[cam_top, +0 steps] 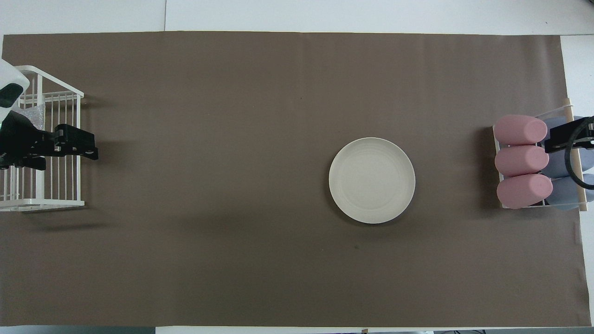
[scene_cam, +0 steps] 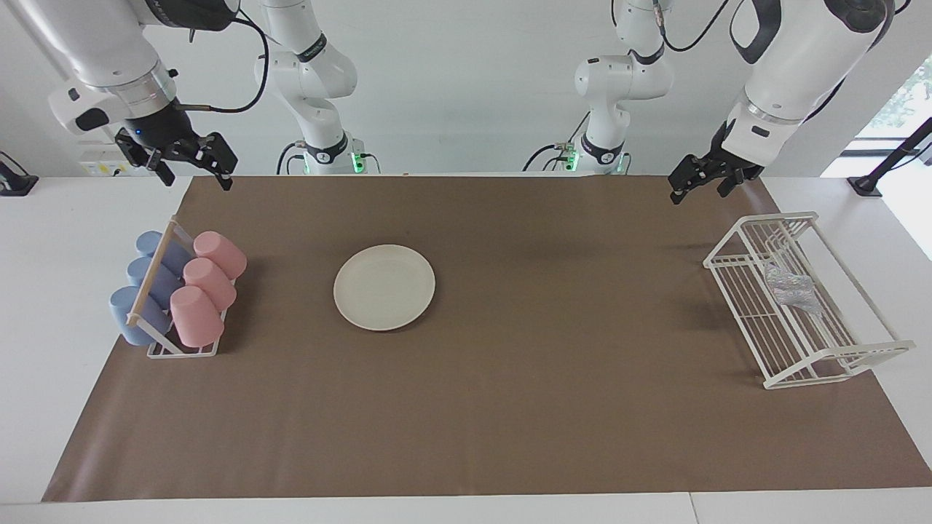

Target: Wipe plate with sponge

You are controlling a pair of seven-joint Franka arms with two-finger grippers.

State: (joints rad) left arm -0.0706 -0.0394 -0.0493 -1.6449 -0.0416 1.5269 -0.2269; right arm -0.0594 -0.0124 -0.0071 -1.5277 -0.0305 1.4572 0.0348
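My gripper is about to lift the silvery mesh sponge (cam_top: 34,116). The sponge looks thin and see-through at its flat corner (cam_top: 41,109), so I expect it to bunch up at the grip and spread out beyond it when I lift it.
The round cream-white plate (scene_cam: 384,287) (cam_top: 371,180) lies flat on the brown mat, somewhat toward the right arm's end. The silvery mesh sponge (scene_cam: 794,288) (cam_top: 33,117) rests inside the white wire rack (scene_cam: 837,360) (cam_top: 55,202) at the left arm's end, partly covered by the arm in the overhead view. My left gripper (scene_cam: 700,189) (cam_top: 86,144) hangs open and empty, raised over the rack's edge. My right gripper (scene_cam: 196,173) (cam_top: 554,144) is open and empty, raised over the cup holder.
A wire holder (scene_cam: 182,351) at the right arm's end carries three pink cups (scene_cam: 207,280) (cam_top: 522,160) and blue cups (scene_cam: 142,291) standing upside down. The brown mat (scene_cam: 510,407) covers most of the white table.
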